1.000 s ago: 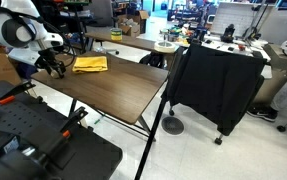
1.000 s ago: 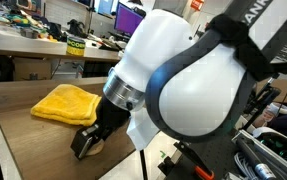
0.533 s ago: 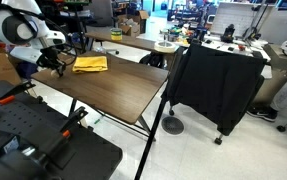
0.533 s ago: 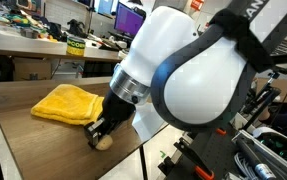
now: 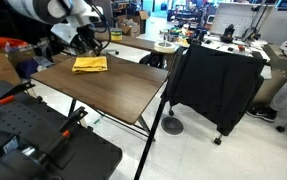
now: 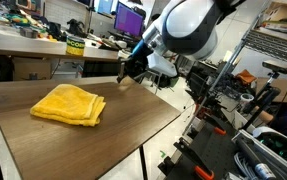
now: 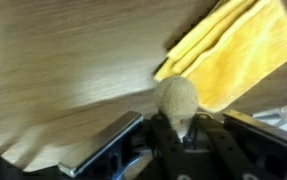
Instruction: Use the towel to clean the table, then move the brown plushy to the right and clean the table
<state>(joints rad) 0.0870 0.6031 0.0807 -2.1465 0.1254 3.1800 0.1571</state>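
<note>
The brown plushy [image 7: 177,98] is hanging clear of the yellow towel, so my gripper keeps going to the open table corner [image 5: 149,77] by the black-draped cart and lets go of the plushy there.
The brown plushy [image 7: 176,100], a small tan lump, sits pinched between my gripper's [image 7: 178,122] jaws in the wrist view. It hangs in the air above the dark wood-grain table [image 7: 63,70]. The yellow towel [image 7: 228,50] lies flat just beyond it. In both exterior views the gripper [image 5: 84,42] [image 6: 131,74] hovers over the table's far edge beside the towel [image 5: 90,64] [image 6: 68,104]. The plushy [image 6: 130,84] peeks out below the fingers. The towel rests on the table [image 5: 113,90] [image 6: 83,145] untouched.
A black-draped cart [image 5: 218,85] stands close to the table's side. Black equipment [image 5: 33,145] sits at the front. Cluttered tables and a monitor [image 6: 128,20] fill the background, and a metal rack [image 6: 253,100] stands beside the table.
The gripper shut on the plushy at the table's near edge, lifted it, and the arm swung across to the far side of the towel. The towel has not moved.
</note>
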